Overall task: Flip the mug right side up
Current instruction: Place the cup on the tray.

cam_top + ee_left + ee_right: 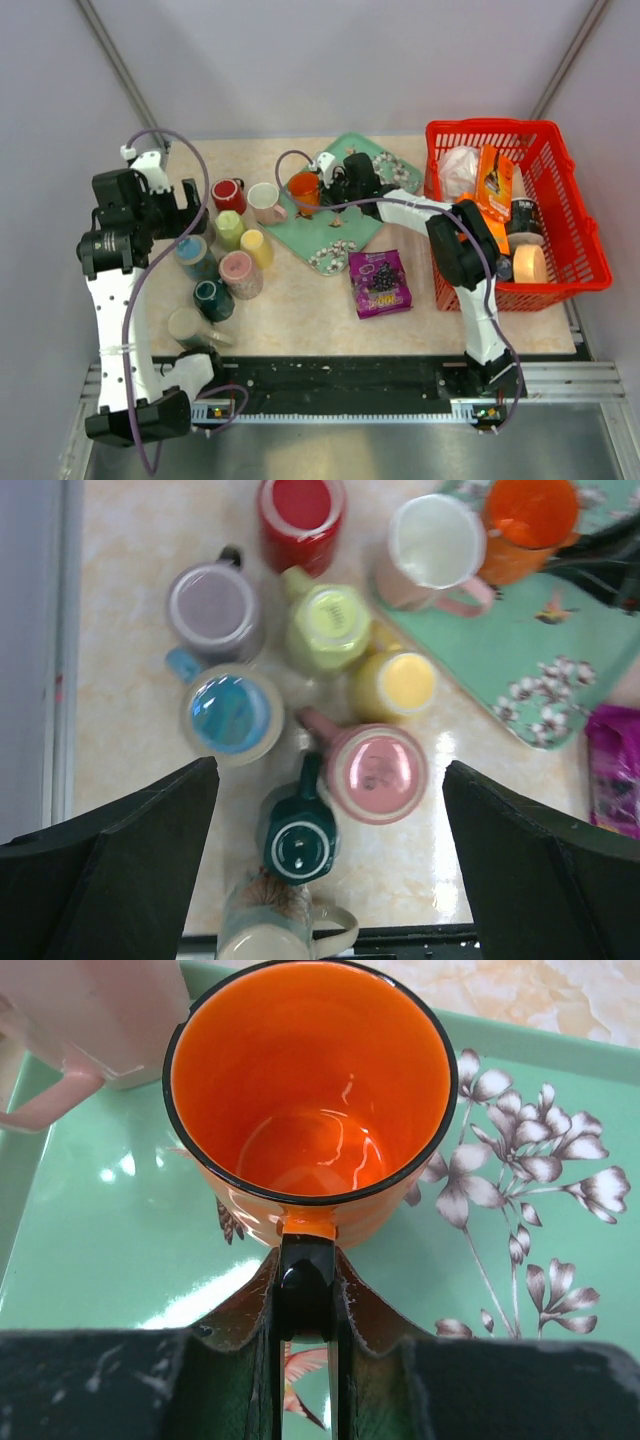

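Observation:
The upside-down pink mug's handle (316, 724) points into the group of mugs. My left gripper should first pull the pink mug free and turn its handle toward my right gripper.
An orange mug (310, 1090) with a black rim and black handle stands upright, mouth up, on the green floral tray (520, 1290). My right gripper (306, 1290) is shut on its black handle; in the top view the gripper (330, 185) sits beside the mug (303, 187) on the tray (352, 230). My left gripper (330, 810) is open and empty, held high over a cluster of mugs. Below it several stand upside down: blue (230, 715), pink (377, 772), dark green (298, 842), yellow (395, 683), lime (330, 628), grey (213, 610). A pale pink mug (432, 550) stands upright.
A red basket (560, 235) with packets and tape rolls stands at the right. A purple snack bag (380, 282) lies on the table near the tray. A patterned mug (275, 925) stands upside down near the front edge. A red mug (227, 194) stands at the back of the cluster.

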Controlling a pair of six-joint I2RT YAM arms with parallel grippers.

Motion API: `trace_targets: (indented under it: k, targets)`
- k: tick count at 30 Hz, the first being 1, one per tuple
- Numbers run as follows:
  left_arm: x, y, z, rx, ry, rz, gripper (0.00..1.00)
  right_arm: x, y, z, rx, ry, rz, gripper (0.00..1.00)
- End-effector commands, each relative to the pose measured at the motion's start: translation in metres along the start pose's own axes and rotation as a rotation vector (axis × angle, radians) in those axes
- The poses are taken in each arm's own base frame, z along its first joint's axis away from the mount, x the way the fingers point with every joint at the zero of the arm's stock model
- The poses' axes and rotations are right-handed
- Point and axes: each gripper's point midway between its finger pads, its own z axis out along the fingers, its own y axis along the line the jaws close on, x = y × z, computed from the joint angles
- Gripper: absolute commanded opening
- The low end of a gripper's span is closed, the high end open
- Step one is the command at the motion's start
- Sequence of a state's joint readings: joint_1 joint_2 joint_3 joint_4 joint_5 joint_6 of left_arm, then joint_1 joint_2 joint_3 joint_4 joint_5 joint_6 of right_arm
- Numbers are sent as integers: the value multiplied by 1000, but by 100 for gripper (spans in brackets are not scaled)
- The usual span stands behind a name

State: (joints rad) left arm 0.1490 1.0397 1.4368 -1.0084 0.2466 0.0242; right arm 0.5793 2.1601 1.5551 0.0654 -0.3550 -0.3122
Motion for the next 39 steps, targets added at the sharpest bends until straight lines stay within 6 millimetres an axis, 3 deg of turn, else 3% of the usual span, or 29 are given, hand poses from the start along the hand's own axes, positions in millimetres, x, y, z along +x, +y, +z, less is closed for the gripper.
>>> trace_targets:
  k: [1,6,10,20,22,25,29,32,39]
  targets:
    - [29,46,5,-197,56,-217,99,-82,-21,4,59,-225,-41,0]
    - [48,38,8,-118,65,-268,99,-70,-7,22,15,-193,-15,0]
    - [42,36,4,-90,39,-194,99,-64,-1,38,3,-157,10,0]
    - [36,32,6,-63,27,-198,99,-49,1,50,69,-101,27,0]
    - [35,32,7,-60,25,-199,99,-43,3,52,72,-82,35,6]
    - [34,33,8,-59,27,-202,99,-38,6,52,70,-68,57,23]
    - [33,31,11,-38,28,-206,99,-44,6,46,75,-73,69,36]
    - [33,27,14,-13,29,-202,99,-60,4,33,87,-99,67,45]
    - [46,10,24,140,99,-135,99,-108,9,-16,91,-169,82,57]
